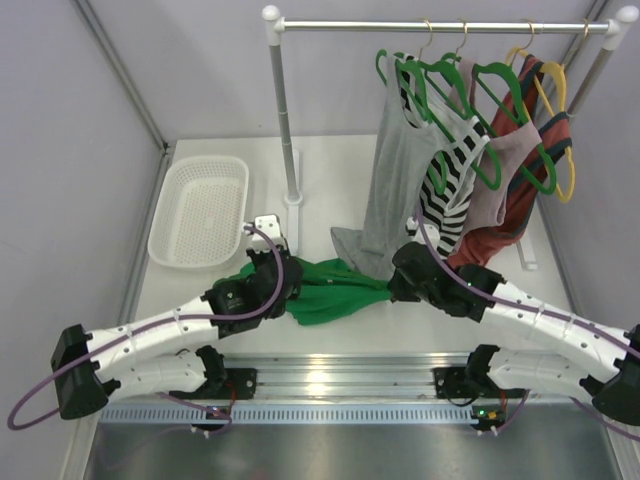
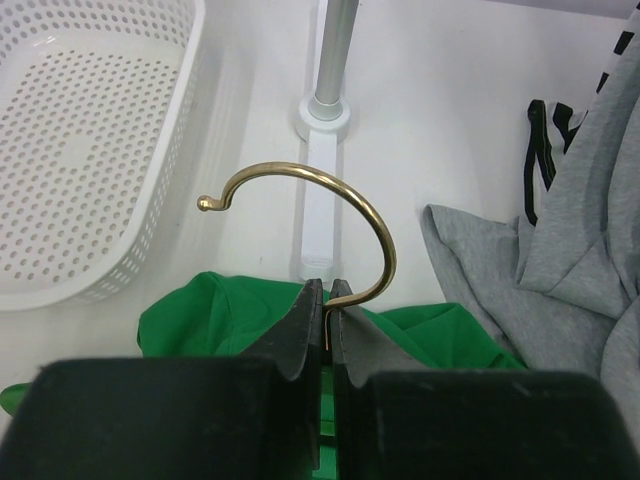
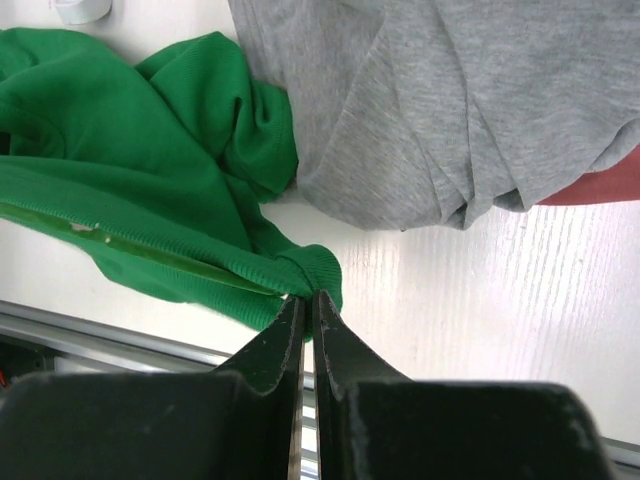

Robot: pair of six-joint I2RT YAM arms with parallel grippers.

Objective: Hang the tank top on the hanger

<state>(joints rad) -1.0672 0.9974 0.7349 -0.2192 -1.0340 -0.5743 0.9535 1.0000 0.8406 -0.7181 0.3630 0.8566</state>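
The hanger's green arm runs beneath the tank top's ribbed edge, so my right gripper should keep pulling it toward the brass hook (image 2: 340,187) until the arm's tip emerges.
The bright green tank top (image 1: 335,290) lies crumpled on the white table between my two grippers. My left gripper (image 2: 326,290) is shut on the stem of the hanger's brass hook (image 2: 340,190), which curves up and to the left above the green fabric (image 2: 200,315). In the right wrist view the hanger's thin green arm (image 3: 150,252) runs under the top's ribbed edge. My right gripper (image 3: 308,300) is shut on a bunched ribbed edge of the tank top (image 3: 130,150). In the top view the left gripper (image 1: 268,280) sits at the top's left end and the right gripper (image 1: 405,280) at its right end.
A white perforated basket (image 1: 200,262) stands at the back left. The rack's post (image 1: 283,120) rises behind the tank top. From the rail (image 1: 440,26) hang a grey top (image 1: 395,190), a striped top (image 1: 450,180), a rust garment and yellow hangers (image 1: 560,130). The grey hem drapes onto the table.
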